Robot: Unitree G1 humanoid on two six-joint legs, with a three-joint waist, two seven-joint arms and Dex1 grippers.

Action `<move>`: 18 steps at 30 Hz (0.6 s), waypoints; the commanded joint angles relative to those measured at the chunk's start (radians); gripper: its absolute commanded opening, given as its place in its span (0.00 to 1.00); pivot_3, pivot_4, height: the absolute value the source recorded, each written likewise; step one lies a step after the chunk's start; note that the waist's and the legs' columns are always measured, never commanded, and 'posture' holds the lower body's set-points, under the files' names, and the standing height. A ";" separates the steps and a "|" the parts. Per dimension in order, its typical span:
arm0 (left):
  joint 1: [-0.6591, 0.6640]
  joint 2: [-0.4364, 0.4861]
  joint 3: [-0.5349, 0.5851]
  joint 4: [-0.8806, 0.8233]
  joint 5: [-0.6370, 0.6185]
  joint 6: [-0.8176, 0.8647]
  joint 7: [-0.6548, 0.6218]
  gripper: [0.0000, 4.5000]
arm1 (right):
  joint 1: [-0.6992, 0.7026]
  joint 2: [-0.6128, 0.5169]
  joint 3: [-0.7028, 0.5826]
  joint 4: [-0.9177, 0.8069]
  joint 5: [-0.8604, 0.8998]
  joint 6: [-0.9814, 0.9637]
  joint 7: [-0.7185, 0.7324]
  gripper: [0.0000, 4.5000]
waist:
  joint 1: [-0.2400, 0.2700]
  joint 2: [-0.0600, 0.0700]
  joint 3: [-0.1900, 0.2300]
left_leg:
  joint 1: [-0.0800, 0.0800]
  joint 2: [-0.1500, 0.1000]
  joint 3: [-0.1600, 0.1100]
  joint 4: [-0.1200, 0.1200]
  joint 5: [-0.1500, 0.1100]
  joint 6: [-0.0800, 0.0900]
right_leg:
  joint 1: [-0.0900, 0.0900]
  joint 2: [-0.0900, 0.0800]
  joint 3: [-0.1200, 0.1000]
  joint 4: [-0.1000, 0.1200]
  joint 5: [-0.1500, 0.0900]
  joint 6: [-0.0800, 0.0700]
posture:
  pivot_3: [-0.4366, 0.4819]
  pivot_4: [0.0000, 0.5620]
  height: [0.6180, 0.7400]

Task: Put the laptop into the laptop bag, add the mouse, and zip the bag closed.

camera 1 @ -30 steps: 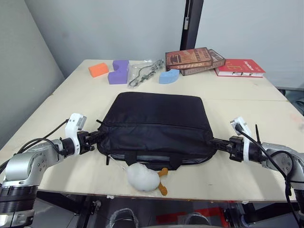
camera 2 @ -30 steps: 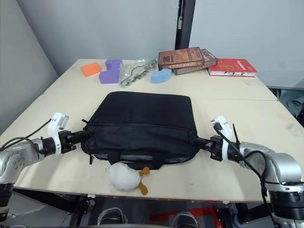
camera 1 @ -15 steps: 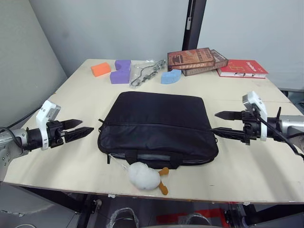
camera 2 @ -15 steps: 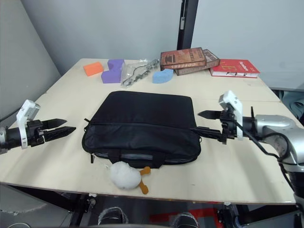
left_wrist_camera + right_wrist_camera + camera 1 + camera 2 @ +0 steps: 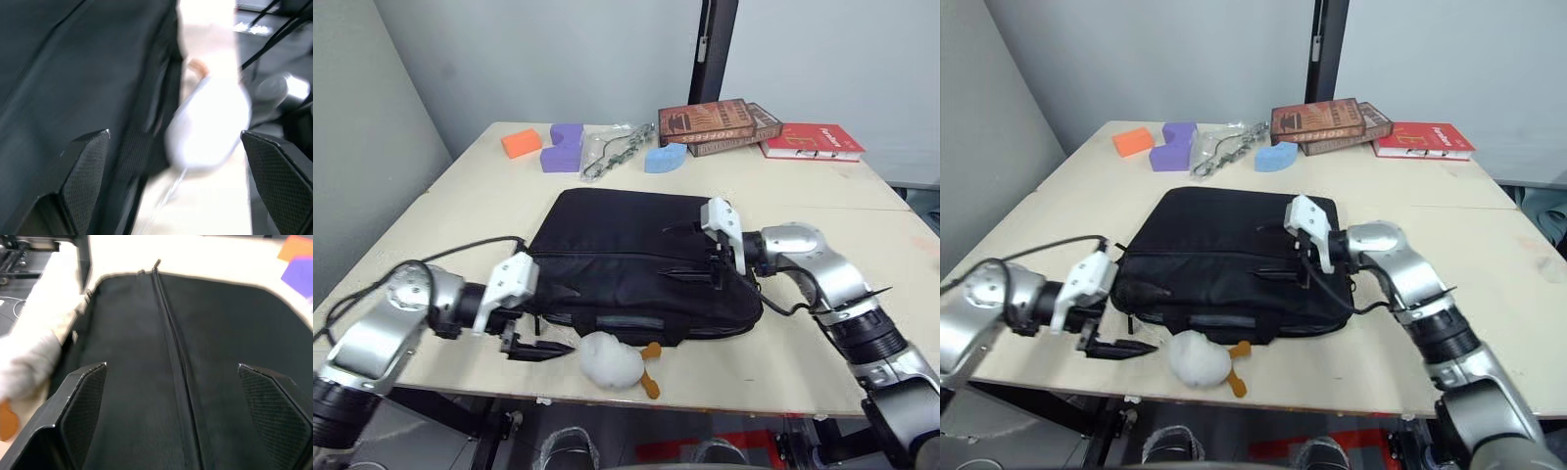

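A white cord [image 5: 170, 192] stretches from the white soft toy [image 5: 612, 360] toward the bag's edge, so I expect the toy to trail along when I pull the zipper.
The black laptop bag [image 5: 636, 259] lies flat mid-table, handles toward the front edge. My left gripper [image 5: 543, 321] is at the bag's front-left corner, open, one finger along the bag's side and the other over the table. In its wrist view the bag [image 5: 73, 73] and a white soft toy [image 5: 210, 127] sit between the wide-apart fingers. My right gripper [image 5: 685, 248] hovers open over the bag's right half, pointing left. The bag's zipper line [image 5: 171, 347] runs between its fingers. The laptop and the mouse are out of view.
A white soft toy with orange feet [image 5: 609, 362] lies at the front edge beside the bag's handles. Along the far edge are brown books [image 5: 715, 122], a red book [image 5: 811, 140], a blue foam piece [image 5: 663, 158], a plastic bag [image 5: 612, 149], and purple [image 5: 563, 147] and orange [image 5: 518, 144] blocks.
Both grippers let go of the bag's ends, opened and drew outward. They have since swung back in, the left to the front-left corner, the right over the bag's top.
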 commanded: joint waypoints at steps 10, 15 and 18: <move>-0.071 -0.172 -0.179 0.133 0.140 -0.195 0.000 1.00 | -0.052 0.161 0.043 0.407 -0.163 -0.331 0.011 0.30 | -0.026 0.000 -0.002 | 0.001 0.000 -0.001 0.003 0.000 0.001 | 0.002 0.000 0.000 0.003 0.000 0.000 | 0.48 0.27 0.95; -0.072 -0.186 -0.229 0.166 0.196 -0.255 -0.012 1.00 | -0.054 0.168 0.052 0.438 -0.184 -0.340 0.014 0.01 | -0.030 0.001 -0.006 | 0.005 0.000 -0.001 0.004 0.000 0.001 | 0.006 0.000 0.001 0.004 0.000 -0.001 | 0.48 0.27 0.95; -0.080 -0.192 -0.253 0.225 0.246 -0.327 -0.015 1.00 | -0.051 0.170 0.055 0.428 -0.184 -0.326 0.022 0.01 | -0.034 0.001 -0.007 | 0.006 0.000 -0.002 0.004 0.001 0.001 | 0.006 0.000 0.001 0.006 0.001 -0.001 | 0.48 0.27 0.95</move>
